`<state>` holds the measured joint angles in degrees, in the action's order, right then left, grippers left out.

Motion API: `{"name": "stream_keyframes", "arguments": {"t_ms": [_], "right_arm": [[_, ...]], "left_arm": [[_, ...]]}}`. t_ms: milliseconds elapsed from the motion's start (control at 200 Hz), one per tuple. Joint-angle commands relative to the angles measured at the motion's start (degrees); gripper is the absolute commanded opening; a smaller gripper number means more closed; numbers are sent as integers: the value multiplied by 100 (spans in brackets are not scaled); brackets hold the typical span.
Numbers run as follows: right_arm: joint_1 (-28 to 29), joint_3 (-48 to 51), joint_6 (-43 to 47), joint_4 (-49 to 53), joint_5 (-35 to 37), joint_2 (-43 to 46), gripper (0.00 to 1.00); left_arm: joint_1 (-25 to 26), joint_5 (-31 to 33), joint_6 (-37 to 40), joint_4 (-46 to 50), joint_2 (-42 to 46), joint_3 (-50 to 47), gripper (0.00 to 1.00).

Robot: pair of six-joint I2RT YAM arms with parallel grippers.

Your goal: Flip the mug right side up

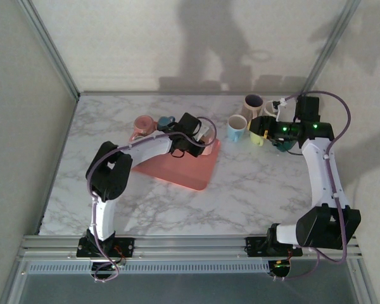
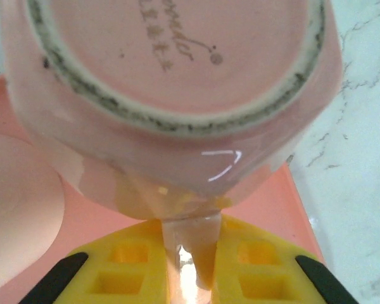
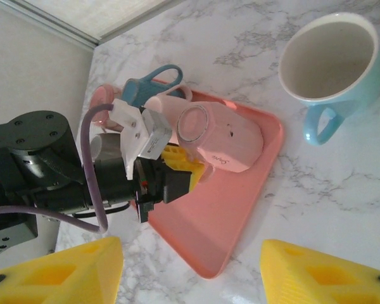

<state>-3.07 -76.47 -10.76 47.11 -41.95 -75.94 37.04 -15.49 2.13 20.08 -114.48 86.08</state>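
Observation:
My right gripper should keep moving toward the handle's rim end until it closes there, as my left gripper pinches the pink mug's handle from the base side (image 3: 193, 123).
A pink mug (image 2: 177, 63) hangs over the pink tray (image 2: 285, 215) with its base turned toward the left wrist camera. My left gripper (image 2: 189, 231) is shut on its handle, which is pinched between the yellow fingers (image 2: 126, 266). From the right wrist the same mug (image 3: 225, 136) appears tipped over, its base ring up and left, at the far end of the tray (image 3: 240, 209). From above, the left gripper (image 1: 201, 136) covers most of the mug. My right gripper (image 3: 190, 278) is open and holds nothing; it hovers right of the tray, near the light blue mug (image 1: 237, 128).
A teal mug (image 3: 153, 85) and another pink mug (image 3: 104, 98) stand by the tray's far-left edge. The light blue mug (image 3: 329, 63) stands upright on the marble. Several more mugs (image 1: 253, 102) cluster at the back right. Frame posts and walls bound the table.

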Motion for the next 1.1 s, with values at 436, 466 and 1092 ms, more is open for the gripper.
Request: {"name": "stream_keyframes", "arguments": {"t_ms": [436,466,1092], "right_arm": [[2,495,-761,-807,-1159,576,61],[-2,509,-830,-902,-1269,591,61],[1053,1538,-5270,-6741,-2099,630,59]], "left_arm": [[-203,-1520,-1867,-1627,2300,127,0],[-244,-1592,-1986,-1769,2384,113,0],[-487,-2204,-5246,-6925,3151,-1785,0]]}}
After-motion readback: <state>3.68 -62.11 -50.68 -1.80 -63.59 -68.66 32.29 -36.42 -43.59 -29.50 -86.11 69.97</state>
